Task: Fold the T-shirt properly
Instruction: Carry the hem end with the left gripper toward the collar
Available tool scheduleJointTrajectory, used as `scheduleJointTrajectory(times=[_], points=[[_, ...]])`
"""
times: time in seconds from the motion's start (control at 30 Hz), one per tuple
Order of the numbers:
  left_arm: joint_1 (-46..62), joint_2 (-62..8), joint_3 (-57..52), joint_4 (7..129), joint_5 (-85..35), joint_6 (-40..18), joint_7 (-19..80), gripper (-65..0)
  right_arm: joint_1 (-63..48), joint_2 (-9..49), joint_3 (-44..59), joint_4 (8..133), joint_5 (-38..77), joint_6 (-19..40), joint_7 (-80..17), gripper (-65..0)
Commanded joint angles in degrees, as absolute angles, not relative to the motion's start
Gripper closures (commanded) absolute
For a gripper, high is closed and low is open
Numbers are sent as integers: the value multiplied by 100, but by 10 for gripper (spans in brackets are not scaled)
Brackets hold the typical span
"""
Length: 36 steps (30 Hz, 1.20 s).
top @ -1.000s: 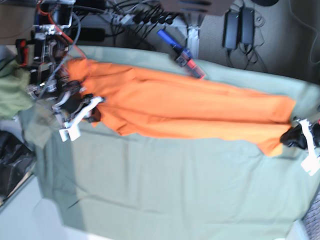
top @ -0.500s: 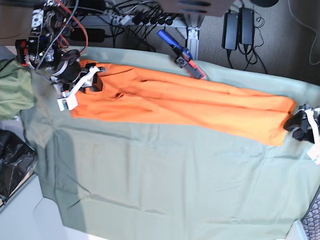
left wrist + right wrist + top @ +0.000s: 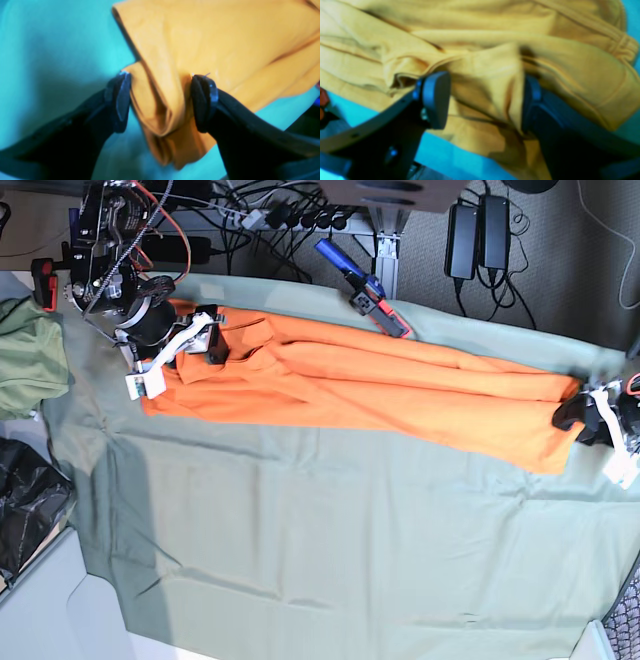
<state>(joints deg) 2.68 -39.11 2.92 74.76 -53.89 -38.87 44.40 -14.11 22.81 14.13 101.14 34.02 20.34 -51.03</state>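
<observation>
I should use my left gripper to fold the T-shirt's far end (image 3: 553, 438) toward the T-shirt's middle (image 3: 375, 392), because that end lies at my left gripper and out of my right gripper's reach.
The orange T-shirt (image 3: 380, 390) lies as a long, narrow folded band across the green cloth, from left to right in the base view. My right gripper (image 3: 185, 345) is at its left end. In the right wrist view this gripper (image 3: 485, 100) stands open, and a loose ridge of the T-shirt (image 3: 495, 25) rises between the spread fingers. My left gripper (image 3: 590, 418) is at the shirt's right end. In the left wrist view it (image 3: 162, 100) is open too, with a slack bunch of the T-shirt (image 3: 200, 37) lying between its pads.
The sage-green table cloth (image 3: 330, 550) covers the table. A bunched olive-green garment (image 3: 30, 360) lies at the left edge, with a black bag (image 3: 25, 510) below it. A blue-and-red tool (image 3: 362, 288) rests at the back edge. Cables and power bricks (image 3: 478, 235) lie behind.
Both grippers were shut on the shirt's ends and are now open. The right gripper carried its end toward the back of the table, so the shirt is narrower.
</observation>
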Motion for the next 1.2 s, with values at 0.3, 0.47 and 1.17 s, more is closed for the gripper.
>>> scheduleJointTrajectory(times=[0.3, 0.47, 1.17], points=[[209, -3680, 292, 7516, -6119, -3986, 4799, -386, -1372, 2174, 1455, 10206, 3452, 2591, -4993, -396], [209, -3682, 292, 7516, -6125, -4000, 4729, 0, -1372, 2174, 1455, 10206, 3452, 2591, -4989, -396], [-904, -3732, -119, 7153, -5251, -4000, 4185, 0, -1354, 2174, 2668, 10689, 3647, 2589, -4781, -396]])
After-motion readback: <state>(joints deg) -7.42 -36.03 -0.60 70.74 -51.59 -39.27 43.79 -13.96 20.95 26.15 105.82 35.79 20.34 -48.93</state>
